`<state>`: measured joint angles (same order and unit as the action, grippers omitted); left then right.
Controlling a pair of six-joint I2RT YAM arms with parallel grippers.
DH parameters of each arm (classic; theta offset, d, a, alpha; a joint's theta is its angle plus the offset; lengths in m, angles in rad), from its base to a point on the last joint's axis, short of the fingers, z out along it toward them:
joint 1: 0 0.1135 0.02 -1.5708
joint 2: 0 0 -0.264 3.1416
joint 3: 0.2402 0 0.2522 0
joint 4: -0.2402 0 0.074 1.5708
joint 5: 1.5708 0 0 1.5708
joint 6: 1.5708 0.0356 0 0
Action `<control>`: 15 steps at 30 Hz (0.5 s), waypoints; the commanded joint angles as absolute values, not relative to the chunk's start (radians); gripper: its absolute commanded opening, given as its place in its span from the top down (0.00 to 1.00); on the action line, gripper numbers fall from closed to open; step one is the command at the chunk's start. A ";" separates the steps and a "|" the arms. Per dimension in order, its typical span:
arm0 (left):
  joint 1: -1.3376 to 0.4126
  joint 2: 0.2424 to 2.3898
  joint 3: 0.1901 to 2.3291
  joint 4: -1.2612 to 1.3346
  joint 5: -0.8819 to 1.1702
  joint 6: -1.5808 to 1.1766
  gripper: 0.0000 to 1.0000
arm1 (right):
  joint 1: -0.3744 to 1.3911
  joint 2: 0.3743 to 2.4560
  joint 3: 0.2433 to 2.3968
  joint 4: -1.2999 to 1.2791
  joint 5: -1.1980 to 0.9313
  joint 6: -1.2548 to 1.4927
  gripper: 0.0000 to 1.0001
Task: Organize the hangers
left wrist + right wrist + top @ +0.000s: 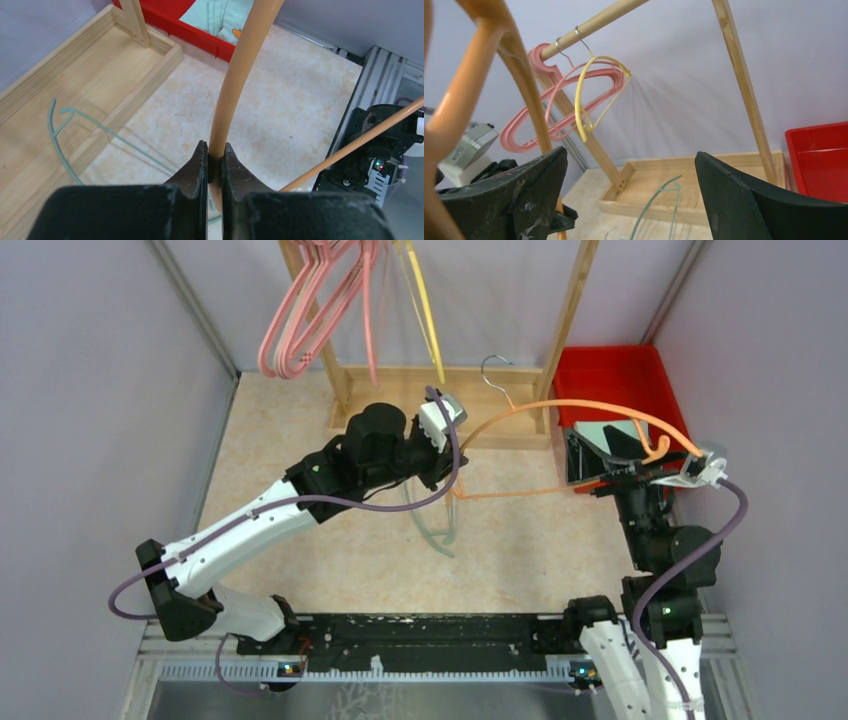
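Note:
The orange hanger (580,403) points the same way as the rack rod, so the robot's left gripper should move up toward the rack and turn the hanger crosswise to the rod (616,15) before hooking it.
An orange hanger (600,406) with a silver hook is held up over the floor between both arms. My left gripper (452,468) is shut on its left end; in the left wrist view (215,150) the orange bar (240,65) runs up from between the jaws. My right gripper (600,473) is by the hanger's right part with its jaws wide open (630,152) and nothing between them; the orange hanger (459,95) passes outside its left finger. Pink hangers (300,330) and a yellow hanger (425,310) hang on the rack rod. A pale green hanger (435,525) lies on the floor.
The wooden rack's base tray (440,405) and slanted posts stand at the back centre. A red bin (610,375) holding pale green items sits at the back right, beside the right gripper. Grey walls close in both sides.

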<state>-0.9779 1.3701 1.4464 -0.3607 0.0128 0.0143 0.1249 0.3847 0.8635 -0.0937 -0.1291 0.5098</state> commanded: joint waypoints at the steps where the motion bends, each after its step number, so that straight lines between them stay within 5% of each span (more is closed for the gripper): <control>1: -0.881 1.356 1.503 -0.126 -0.288 0.086 1.00 | 0.150 0.263 0.786 -0.040 -0.496 0.724 0.01; 11: -0.880 1.399 1.532 -0.015 -0.233 0.100 1.00 | 0.150 0.499 0.506 1.055 -0.690 1.450 0.01; 15: -0.877 1.440 1.582 -0.020 -0.237 0.122 1.00 | 0.150 0.561 0.505 1.192 -0.736 1.531 0.01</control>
